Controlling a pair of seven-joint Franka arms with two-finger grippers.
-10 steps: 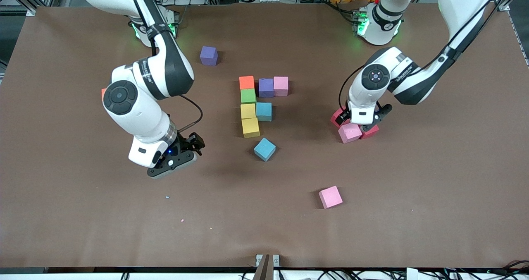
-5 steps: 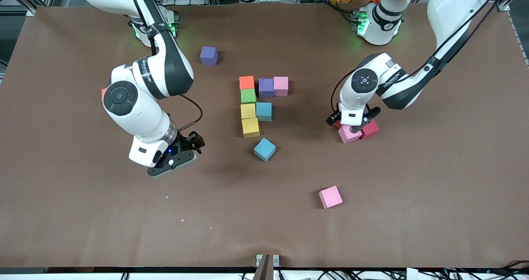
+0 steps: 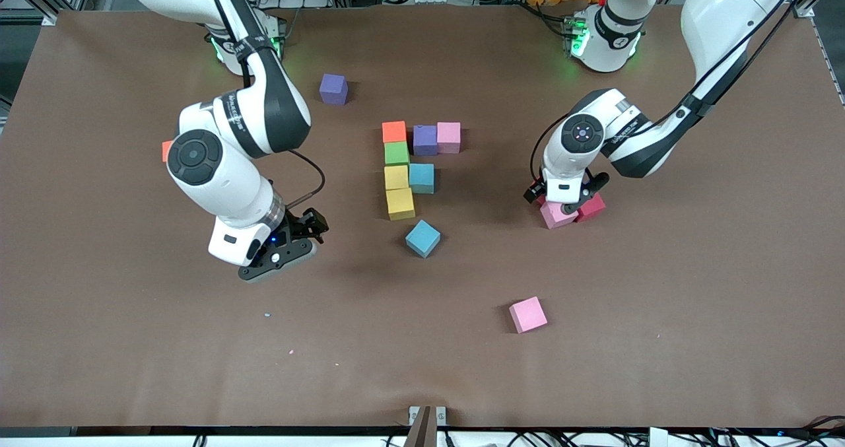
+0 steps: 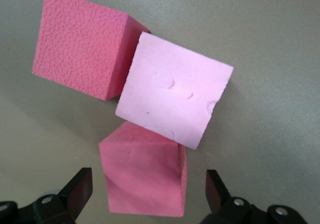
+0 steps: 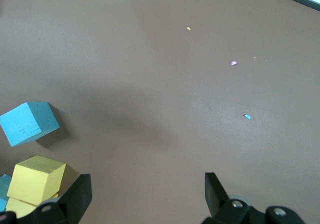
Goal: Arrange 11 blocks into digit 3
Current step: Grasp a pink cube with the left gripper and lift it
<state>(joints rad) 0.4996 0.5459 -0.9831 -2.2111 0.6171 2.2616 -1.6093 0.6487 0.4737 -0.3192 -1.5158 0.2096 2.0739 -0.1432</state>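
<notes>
The straddled red block (image 4: 144, 176) touches the pink block only at a corner (image 4: 150, 128), so the red block will come away by itself when the robot lifts it.
A partial figure of touching blocks lies mid-table: orange (image 3: 394, 131), purple (image 3: 425, 139), pink (image 3: 448, 137), green (image 3: 397, 153), yellow (image 3: 396, 177), light blue (image 3: 421, 177) and yellow (image 3: 400, 203). A loose light blue block (image 3: 422, 238) sits nearer the front camera. My left gripper (image 3: 564, 199) hangs low over a cluster of a pink block (image 3: 558, 214) and two red ones (image 3: 593, 206). In the left wrist view its open fingers (image 4: 80, 189) straddle one red block (image 4: 145, 171) with gaps on both sides. My right gripper (image 3: 280, 249) waits open over bare table.
A loose pink block (image 3: 527, 314) lies toward the front camera. A second purple block (image 3: 333, 89) sits near the right arm's base. An orange-red block (image 3: 166, 150) peeks out from under the right arm. Tiny foam crumbs (image 5: 233, 63) dot the table.
The left gripper has shifted a little toward the figure and settled over the pink and red cluster, now covering one red block. The right arm has barely moved.
</notes>
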